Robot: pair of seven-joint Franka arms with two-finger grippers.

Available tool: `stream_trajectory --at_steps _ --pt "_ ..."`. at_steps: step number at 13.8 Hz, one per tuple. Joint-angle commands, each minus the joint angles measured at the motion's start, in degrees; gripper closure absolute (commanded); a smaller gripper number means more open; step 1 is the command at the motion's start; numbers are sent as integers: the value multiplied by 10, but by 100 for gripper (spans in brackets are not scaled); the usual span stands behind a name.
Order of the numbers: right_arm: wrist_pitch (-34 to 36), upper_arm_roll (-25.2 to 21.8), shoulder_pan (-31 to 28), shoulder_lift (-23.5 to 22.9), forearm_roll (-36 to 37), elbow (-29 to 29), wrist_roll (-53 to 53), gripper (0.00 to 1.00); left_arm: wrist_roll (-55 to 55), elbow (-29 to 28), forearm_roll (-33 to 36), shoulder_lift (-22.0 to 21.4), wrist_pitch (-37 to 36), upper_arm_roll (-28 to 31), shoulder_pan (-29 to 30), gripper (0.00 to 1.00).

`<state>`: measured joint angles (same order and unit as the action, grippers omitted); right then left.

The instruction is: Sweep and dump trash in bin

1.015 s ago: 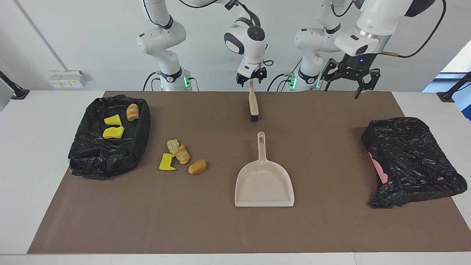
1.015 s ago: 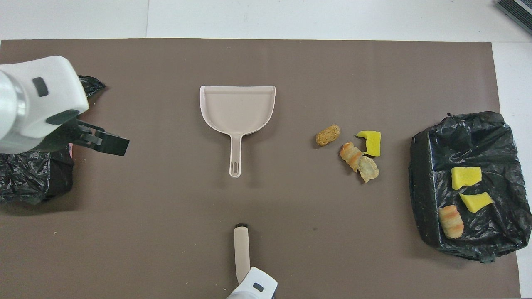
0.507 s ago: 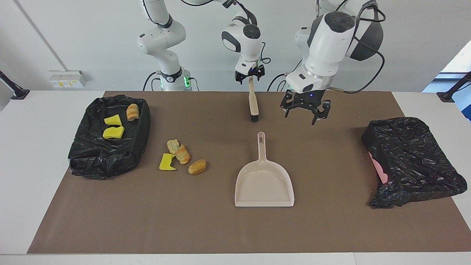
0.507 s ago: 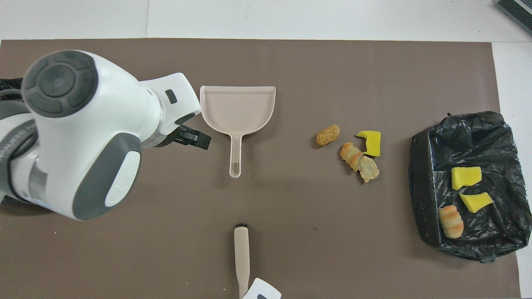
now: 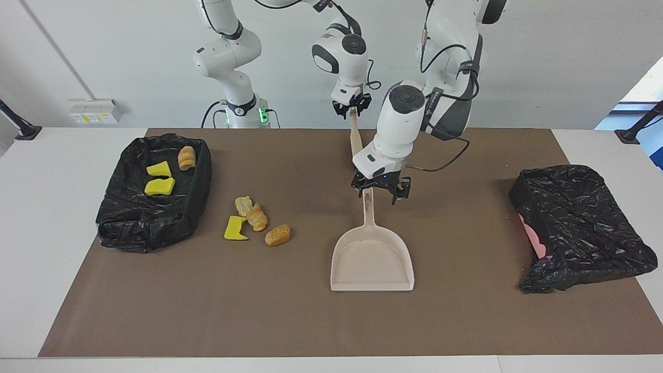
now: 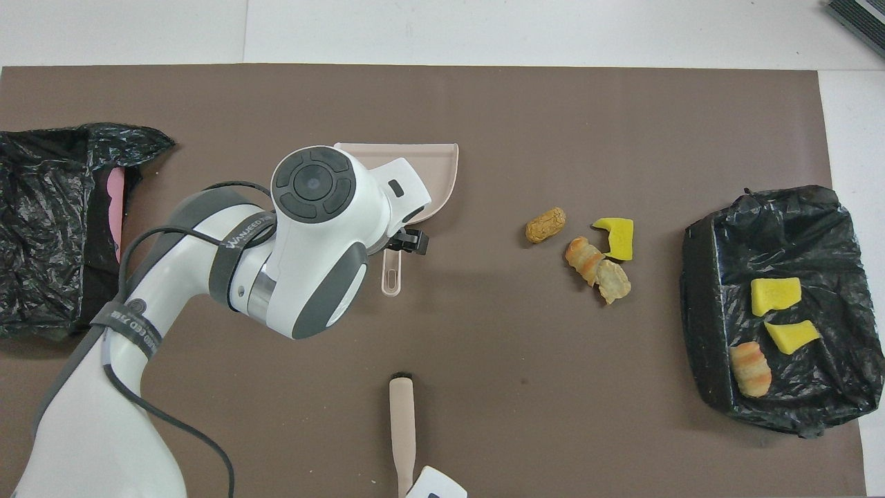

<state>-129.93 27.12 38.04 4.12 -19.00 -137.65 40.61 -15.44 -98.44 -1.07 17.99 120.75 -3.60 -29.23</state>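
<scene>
My left gripper should take the dustpan's handle and turn the dustpan's opening toward the trash before my right gripper sweeps, because the dustpan's opening points past the trash.
Loose trash lies on the brown mat: a yellow sponge piece and three bread-like chunks. Beside them, toward the right arm's end, a black-lined bin holds two yellow sponge pieces and one bread chunk. The beige dustpan lies mid-mat. My left gripper stands open, low over the tip of the dustpan's handle. My right gripper is closing on the handle end of the beige brush, whose bristles my left arm hides in the facing view.
A second black-bagged bin, with pink showing at its mouth, lies at the left arm's end of the mat. My left arm's elbow and cable hang over the mat between that bin and the dustpan.
My left arm has swung in from above the left arm's end of the mat and come down over the dustpan's handle. The right gripper has stayed at the brush handle. Trash, dustpan and brush have not moved.
</scene>
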Motion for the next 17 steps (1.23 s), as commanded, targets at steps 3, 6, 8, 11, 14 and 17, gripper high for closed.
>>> stream_trajectory --at_steps 3,6,8,11,14,17 --pt "1 -5 -4 -4 -2 8 -30 100 -55 -55 0 -7 76 9 -9 0" --pt "98 -7 -31 24 26 35 -53 100 -82 -66 1 8 94 10 -19 0" --pt "133 -7 -52 61 29 35 -65 100 -88 -65 2 8 91 10 -25 0" --pt "153 -8 -95 97 36 35 -76 100 -91 -67 2 8 81 10 -26 10" --pt "160 -8 -148 98 75 36 -85 100 -91 -70 2 7 70 10 -33 16" --pt "216 -7 -232 92 105 72 -134 100 -91 -70 2 7 70 10 -37 22"
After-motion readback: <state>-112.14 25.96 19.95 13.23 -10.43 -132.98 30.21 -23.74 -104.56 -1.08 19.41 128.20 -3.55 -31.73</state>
